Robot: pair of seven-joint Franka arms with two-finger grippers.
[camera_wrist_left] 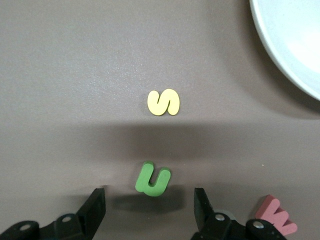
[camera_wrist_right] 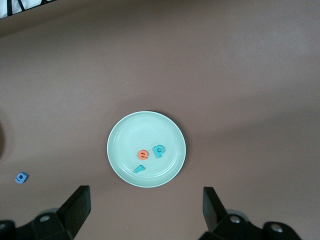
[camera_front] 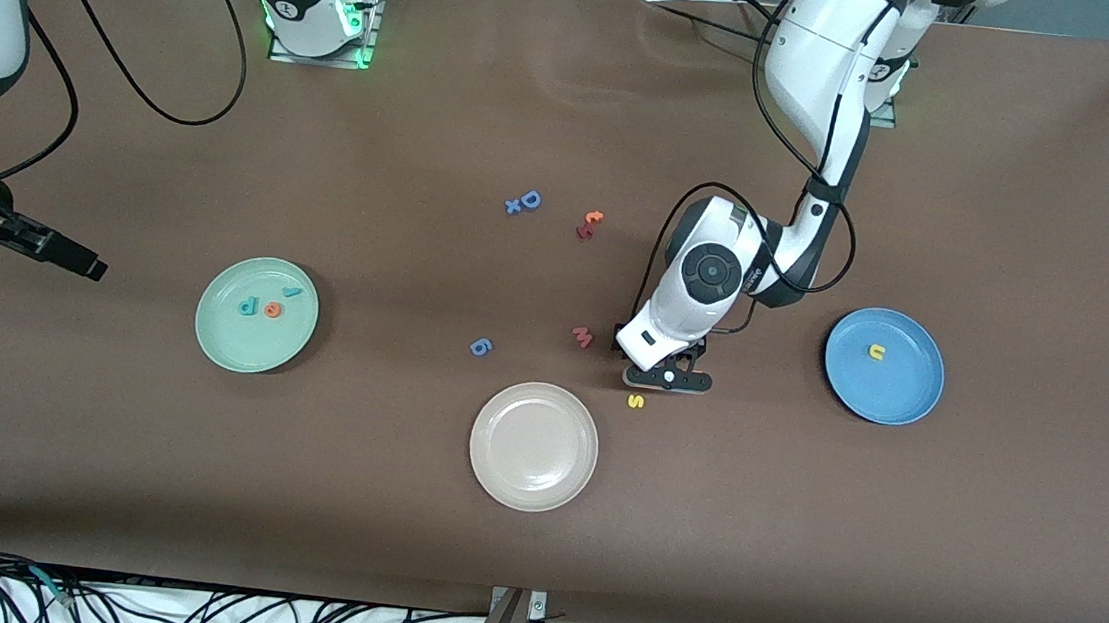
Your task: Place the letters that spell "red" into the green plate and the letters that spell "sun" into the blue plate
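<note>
I should narrow my left gripper's fingers around the near end (camera_wrist_left: 150, 191) of the green "n" (camera_wrist_left: 153, 179) and nudge it straight before lifting it, as it lies slanted at the fingertips.
The green plate (camera_front: 222, 328) (camera_wrist_right: 125, 142) holds a teal "d" (camera_front: 248, 306), an orange "e" (camera_front: 273, 309) and a teal "r" (camera_front: 291, 294). The blue plate (camera_front: 899, 392) holds a yellow "u" (camera_front: 876, 352). A yellow "s" (camera_front: 636, 400) (camera_wrist_left: 163, 102) lies on the table beside the cream plate. My left gripper (camera_front: 666, 377) (camera_wrist_left: 149, 207) is low over the table and open. A green "n" (camera_wrist_left: 152, 180) lies between its fingertips, touching neither; the front view hides it. My right gripper (camera_front: 87, 263) (camera_wrist_right: 145, 210) waits open, high up at the right arm's end, empty.
A cream-white plate (camera_front: 501, 467) (camera_wrist_left: 295, 50) sits nearest the front camera. A pink "w" (camera_front: 581, 336) (camera_wrist_left: 276, 220) lies beside the left gripper. A blue "6" (camera_front: 480, 346) (camera_wrist_right: 21, 177), a blue "D" (camera_front: 524, 201) and a red-orange letter pair (camera_front: 589, 224) lie mid-table.
</note>
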